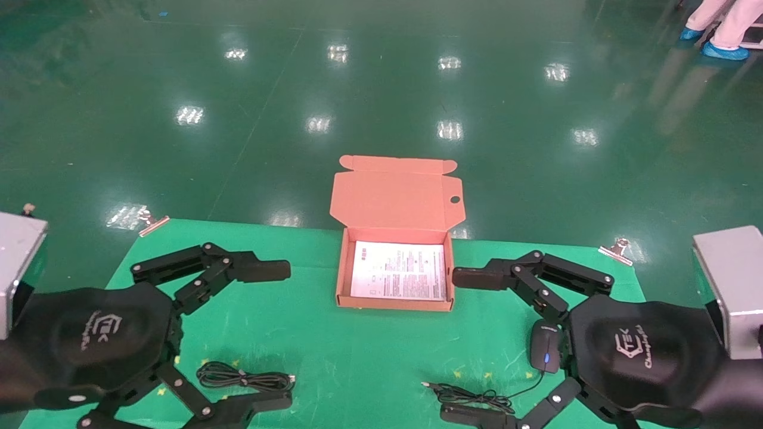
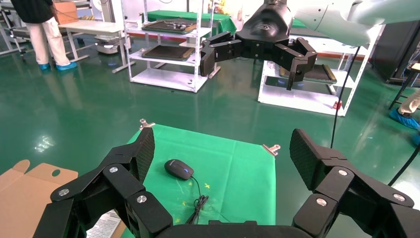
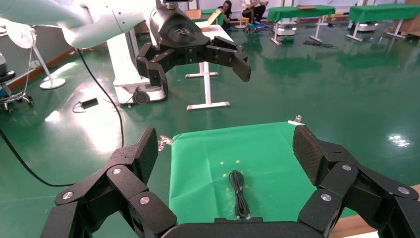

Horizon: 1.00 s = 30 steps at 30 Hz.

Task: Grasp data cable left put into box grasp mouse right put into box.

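Note:
My gripper will lift the data cable [image 1: 269,381], and the data cable will stay together as one compact bundle, because the loops pinch into a narrow waist [image 1: 244,376].
The open orange-brown box [image 1: 341,275], lined with a white printed sheet, stands at the middle back of the green table, its lid [image 1: 393,193] folded back. The data cable [image 1: 244,378], a black looped bundle, lies at the front left; it also shows in the right wrist view [image 3: 238,193]. The black mouse [image 1: 545,345] with a blue light lies at the front right, its cord [image 1: 471,394] bunched toward the middle; it also shows in the left wrist view [image 2: 179,169]. My left gripper [image 1: 290,335] hovers open and empty over the cable's side. My right gripper [image 1: 448,345] hovers open and empty beside the mouse.
The green cloth [image 1: 357,351] is held by metal clips [image 1: 154,223] [image 1: 617,250] at its back corners. Grey blocks [image 1: 18,262] [image 1: 730,280] sit at both sides. Glossy green floor lies beyond the table; a person's feet [image 1: 715,36] show far back right.

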Motion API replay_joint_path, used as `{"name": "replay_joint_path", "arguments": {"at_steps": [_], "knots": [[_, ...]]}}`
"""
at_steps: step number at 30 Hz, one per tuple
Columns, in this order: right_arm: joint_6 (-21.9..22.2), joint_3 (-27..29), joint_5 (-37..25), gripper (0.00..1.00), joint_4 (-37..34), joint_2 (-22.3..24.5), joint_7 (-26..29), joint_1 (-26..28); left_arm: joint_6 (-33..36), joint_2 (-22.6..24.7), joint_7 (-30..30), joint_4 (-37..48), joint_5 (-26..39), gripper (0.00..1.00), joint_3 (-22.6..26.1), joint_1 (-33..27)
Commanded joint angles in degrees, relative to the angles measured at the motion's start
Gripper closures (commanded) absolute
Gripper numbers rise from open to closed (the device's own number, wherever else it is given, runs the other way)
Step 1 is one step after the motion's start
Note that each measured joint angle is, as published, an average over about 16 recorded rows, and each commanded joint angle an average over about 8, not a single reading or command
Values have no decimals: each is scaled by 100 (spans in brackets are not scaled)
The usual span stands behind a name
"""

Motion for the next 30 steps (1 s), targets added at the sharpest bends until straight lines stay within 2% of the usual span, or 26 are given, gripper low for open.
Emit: {"name": "replay_joint_path", "arguments": {"at_steps": [1,21,25,30], "knots": [[0,0,0,0,0,0,0,0,0,0,0,0,0,0,0,0],[-11,-12,-61,0,7,22,-26,21,16,-16,10,5,140,0,54,-44],[-58,-94,-343,0,71,87,-72,143,48,-39,13,-32,507,0,193,-201],[-193,-354,-1139,0,240,160,-201,570,106,0,-31,-100,1180,0,470,-538]]}}
